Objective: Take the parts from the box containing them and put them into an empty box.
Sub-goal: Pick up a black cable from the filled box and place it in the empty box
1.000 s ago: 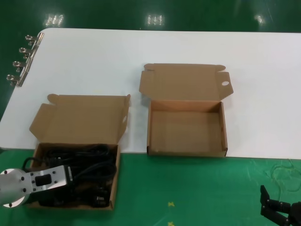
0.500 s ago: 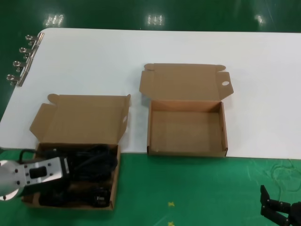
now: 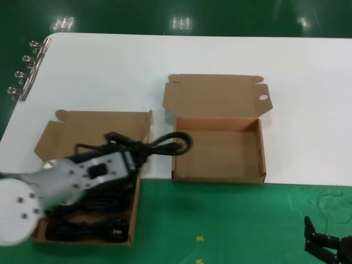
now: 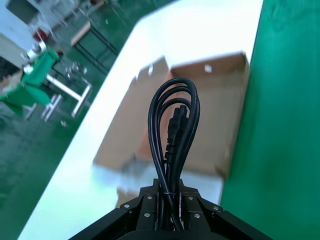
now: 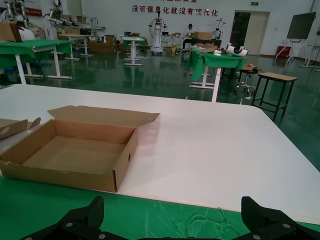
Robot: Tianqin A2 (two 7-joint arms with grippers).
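My left gripper is carrying the cord, and the black power cord's looped end [image 3: 180,142] leads into the open empty box. My left gripper should keep carrying until all of the cord is over the box's bottom [image 3: 220,153].
My left gripper [image 3: 131,160] is shut on a black power cord [image 3: 159,144] and holds it in the air above the left box's right wall [image 3: 133,214]. The cord's looped end reaches over the left wall of the empty box [image 3: 220,177], whose lid tab has an oval hole [image 3: 263,97]. More cords [image 3: 82,228] lie in the left box. In the left wrist view my left gripper [image 4: 172,192] clamps the cord bundle [image 4: 172,125], with the empty box [image 4: 220,100] beyond it. My right gripper [image 3: 330,247] is parked at the front right, open and empty [image 5: 170,225].
Only the left box straddles the front edge of the white table [image 3: 165,55], where it meets the green mat [image 3: 220,220]. Several binder clips [image 3: 25,71] line the table's far left edge. The empty box also shows in the right wrist view [image 5: 60,175].
My left gripper has risen out of the left box with a cord in it and swung right, bringing the cord's loop over the empty box's left wall. The right arm has not moved.
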